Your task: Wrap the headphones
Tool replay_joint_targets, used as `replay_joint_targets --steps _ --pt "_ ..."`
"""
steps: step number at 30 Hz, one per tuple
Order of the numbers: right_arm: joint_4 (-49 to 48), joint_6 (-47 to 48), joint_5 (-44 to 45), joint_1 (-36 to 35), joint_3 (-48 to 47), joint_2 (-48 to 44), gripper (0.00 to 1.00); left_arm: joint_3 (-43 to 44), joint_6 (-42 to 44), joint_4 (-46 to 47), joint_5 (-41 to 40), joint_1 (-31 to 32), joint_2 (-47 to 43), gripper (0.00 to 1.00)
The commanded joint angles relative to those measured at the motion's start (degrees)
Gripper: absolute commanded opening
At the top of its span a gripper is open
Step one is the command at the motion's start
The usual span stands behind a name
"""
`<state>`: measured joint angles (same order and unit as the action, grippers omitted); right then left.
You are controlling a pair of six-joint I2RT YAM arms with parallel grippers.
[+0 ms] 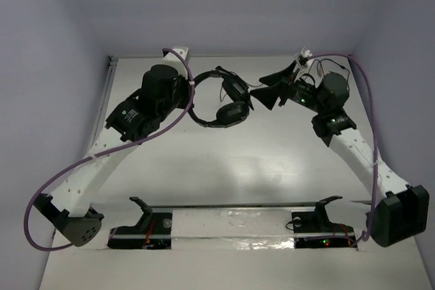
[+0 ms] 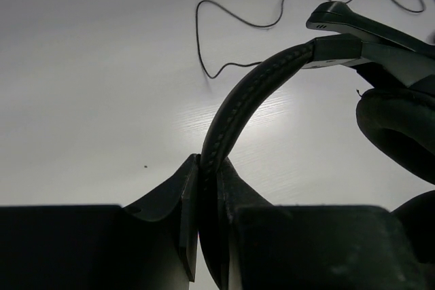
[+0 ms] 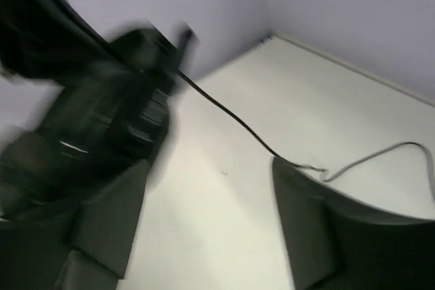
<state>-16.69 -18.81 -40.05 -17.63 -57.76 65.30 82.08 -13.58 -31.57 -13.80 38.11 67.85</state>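
Note:
I should close my right gripper on the cable's near part [image 3: 238, 119] and pull the headphones away with my left gripper before wrapping, because the cable trails slack [image 2: 198, 25] from the earcups.
The black headphones [image 1: 228, 100] are held up over the back middle of the table, earcups [image 1: 234, 113] toward the right. My left gripper [image 1: 192, 97] is shut on the thin stitched headband [image 2: 245, 100], which rises between its fingers [image 2: 187, 195]; an earcup [image 2: 401, 130] shows at the right. The thin dark cable [image 2: 238, 25] trails loosely over the table toward the back right [image 1: 325, 64]. My right gripper [image 1: 266, 94] is open and empty just right of the earcups. In its blurred wrist view the gripper [image 3: 209, 168] has an earcup [image 3: 102, 127] at its left and the cable [image 3: 231, 117] running past its right finger [image 3: 319, 222]. I cannot make out the plug.
Purple robot cables [image 1: 170, 121] loop along both arms. Pale walls close in the table at the back and both sides. Two black arm bases [image 1: 143, 219] sit at either end of a shiny strip at the near edge.

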Motion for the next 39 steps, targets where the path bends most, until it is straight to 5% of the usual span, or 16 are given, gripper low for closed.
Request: replay_joint_targets --steps 1,16,24,27,31,32,39 --pt "-12.66 -1.49 -3.54 0.23 3.61 4.29 0.86 7.02 0.93 2.48 7.03 -0.40 -3.34 0.00" --pt "-14.24 0.00 -6.79 -1.36 0.11 18.27 1.00 17.49 0.58 -0.51 19.07 -0.40 -2.73 0.00" --pt "-23.19 -3.76 -1.08 -7.86 0.62 26.89 0.95 21.71 0.05 -1.56 22.76 -0.40 -1.41 0.00" --pt "-31.98 -6.41 -0.11 -7.86 2.38 29.18 0.70 22.86 0.05 -2.18 22.86 -0.40 -1.76 0.00" --pt "-32.97 -6.42 3.03 -7.86 3.87 28.75 0.08 22.78 0.66 -4.02 19.88 -0.40 -2.37 0.00" --pt "-32.88 -6.07 4.53 -7.86 4.49 27.96 0.00 22.07 0.66 -3.94 19.43 -0.40 -2.81 0.00" --pt "-22.71 -1.51 19.01 -4.18 5.56 16.63 0.00 12.15 1.28 -3.41 14.43 -0.40 -7.99 0.00"
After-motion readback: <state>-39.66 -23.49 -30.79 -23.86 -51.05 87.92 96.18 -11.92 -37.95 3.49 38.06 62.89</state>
